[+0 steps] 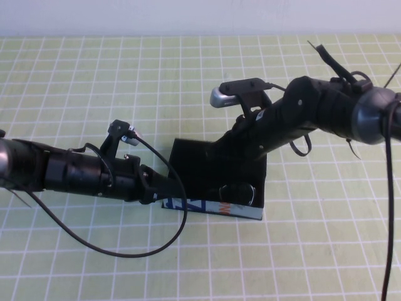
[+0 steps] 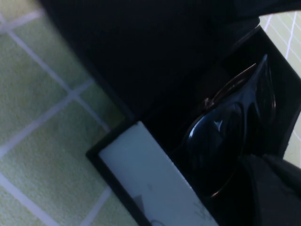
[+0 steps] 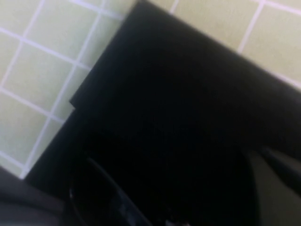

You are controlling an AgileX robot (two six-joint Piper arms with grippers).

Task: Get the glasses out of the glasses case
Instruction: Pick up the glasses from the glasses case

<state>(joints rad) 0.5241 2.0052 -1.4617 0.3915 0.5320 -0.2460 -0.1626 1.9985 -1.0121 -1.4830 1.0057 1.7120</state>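
Note:
Next, my right gripper turns toward the case's front and takes the glasses point(image 2: 247, 101) by the bridge, because it points across the lid point(image 1: 190, 158) behind the glasses.
The glasses case point(image 1: 241, 211) is a black box in the middle of the mat, open, with its printed light front side facing me. The glasses point(image 1: 239, 192) lie inside near the front right. In the left wrist view a dark lens point(image 2: 214, 143) shows behind the light front side point(image 2: 150, 183). My left gripper point(image 1: 161, 191) is at the case's front left corner, touching or nearly touching it. My right gripper point(image 1: 219, 172) reaches down over the case's inside, left of the glasses. The right wrist view shows the black surface of the case point(image 3: 188, 94) and the mat beside it.
A green mat with a white grid point(image 1: 94, 81) covers the table. The left arm's black cable point(image 1: 169, 241) loops over the mat in front of the case. The right arm's wrist camera point(image 1: 241, 94) hangs above the case's back edge.

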